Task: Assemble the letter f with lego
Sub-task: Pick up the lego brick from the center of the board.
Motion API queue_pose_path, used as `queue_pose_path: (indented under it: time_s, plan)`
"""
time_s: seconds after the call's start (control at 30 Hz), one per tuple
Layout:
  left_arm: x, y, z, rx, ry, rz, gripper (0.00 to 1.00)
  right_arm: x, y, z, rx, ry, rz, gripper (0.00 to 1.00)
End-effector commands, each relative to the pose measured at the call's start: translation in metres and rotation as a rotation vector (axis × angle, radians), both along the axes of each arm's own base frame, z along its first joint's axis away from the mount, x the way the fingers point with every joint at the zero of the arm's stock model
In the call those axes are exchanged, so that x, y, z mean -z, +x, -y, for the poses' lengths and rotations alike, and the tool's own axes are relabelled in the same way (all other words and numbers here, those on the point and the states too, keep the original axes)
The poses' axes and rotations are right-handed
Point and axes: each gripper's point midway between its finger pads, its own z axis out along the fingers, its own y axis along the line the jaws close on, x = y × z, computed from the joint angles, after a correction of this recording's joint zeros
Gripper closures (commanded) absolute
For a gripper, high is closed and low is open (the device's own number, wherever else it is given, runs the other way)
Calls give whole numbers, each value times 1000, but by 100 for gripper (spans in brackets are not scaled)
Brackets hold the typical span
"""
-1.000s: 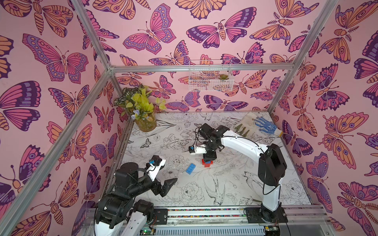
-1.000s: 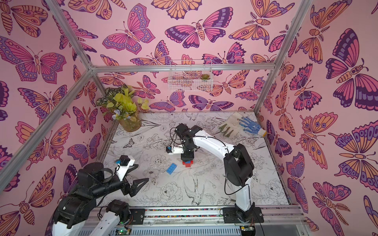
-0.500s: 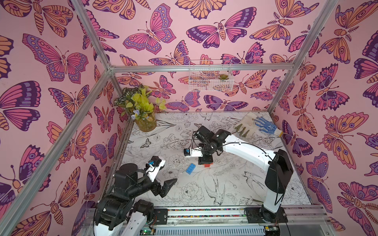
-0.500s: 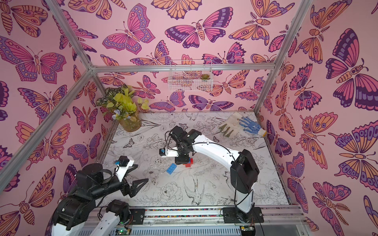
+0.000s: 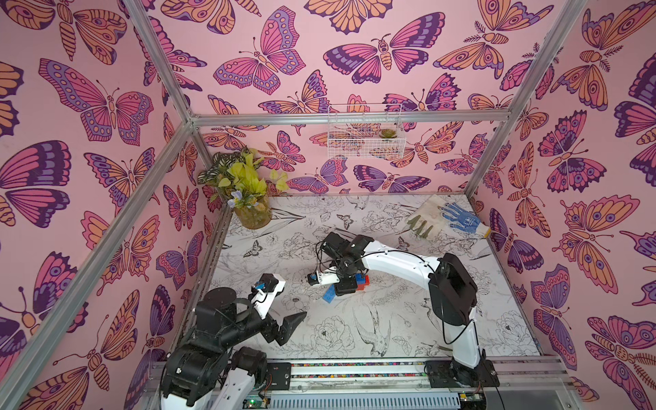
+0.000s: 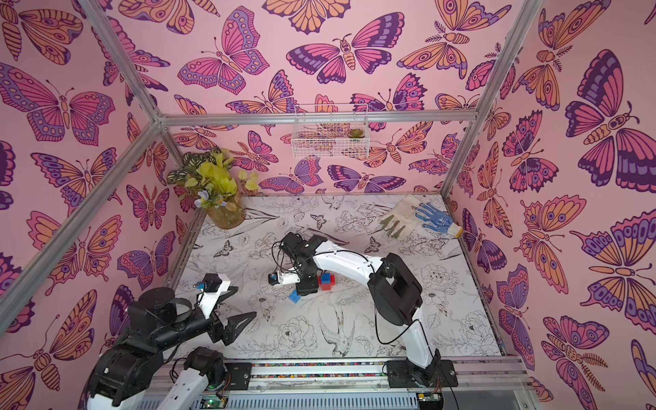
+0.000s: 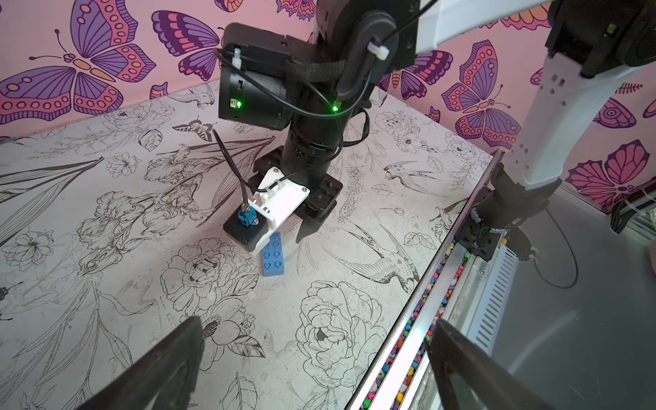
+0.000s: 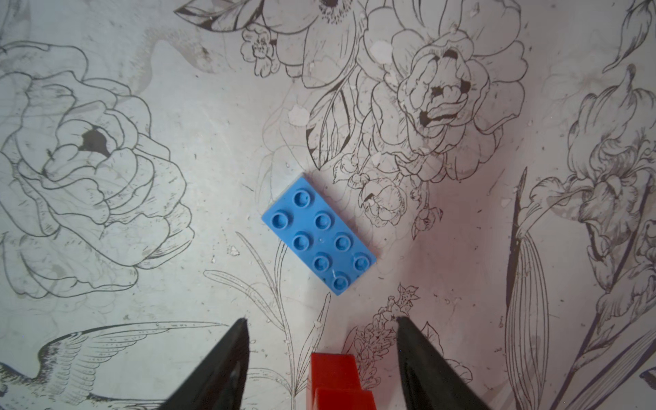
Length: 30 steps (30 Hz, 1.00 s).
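The loose blue brick point(image 5: 328, 294) lies studs up, away from the stack. My right gripper should keep moving closer until its fingers are on either side of the blue brick's long sides point(image 8: 298, 255).
A loose long blue lego brick point(image 8: 318, 236) lies flat on the table, studs up, also seen in both top views point(image 5: 328, 294) point(image 6: 294, 295) and in the left wrist view point(image 7: 273, 257). Just right of it stands a joined stack of red and blue bricks point(image 5: 362, 282) point(image 6: 326, 280), partly hidden by my right arm. My right gripper point(image 8: 321, 320) hangs open over the table between them. The stack's red edge point(image 8: 333, 376) sits between its fingers with a gap on each side. My left gripper point(image 7: 314, 326) point(image 6: 241, 305) is open and empty at the front left.
A potted plant point(image 5: 248, 198) stands in the back left corner. Work gloves point(image 5: 447, 218) lie at the back right. A wire basket point(image 5: 365, 136) hangs on the back wall. A rail with coloured beads point(image 7: 419, 319) runs along the table's front edge.
My right gripper's jaws have spread wider, and it has shifted a little to the front left, toward the loose blue brick. The stack stays where it was. The left arm has moved very slightly to the front left.
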Motion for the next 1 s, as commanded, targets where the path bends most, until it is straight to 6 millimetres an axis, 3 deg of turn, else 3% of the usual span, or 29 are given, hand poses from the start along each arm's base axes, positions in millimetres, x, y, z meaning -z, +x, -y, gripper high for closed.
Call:
queue_pose_path:
  time_s: [0.0,0.4,0.97]
  plan:
    - [-1,-3,-1,2,12,8,0,1,3,-14,-74,2,64,33]
    - [-1,-4,-1,4,10,14,0,21,-7,-29,-198,-45,63,33]
    - [-1,-4,-1,4,11,10,0,33,-15,-17,-203,-116,15,39]
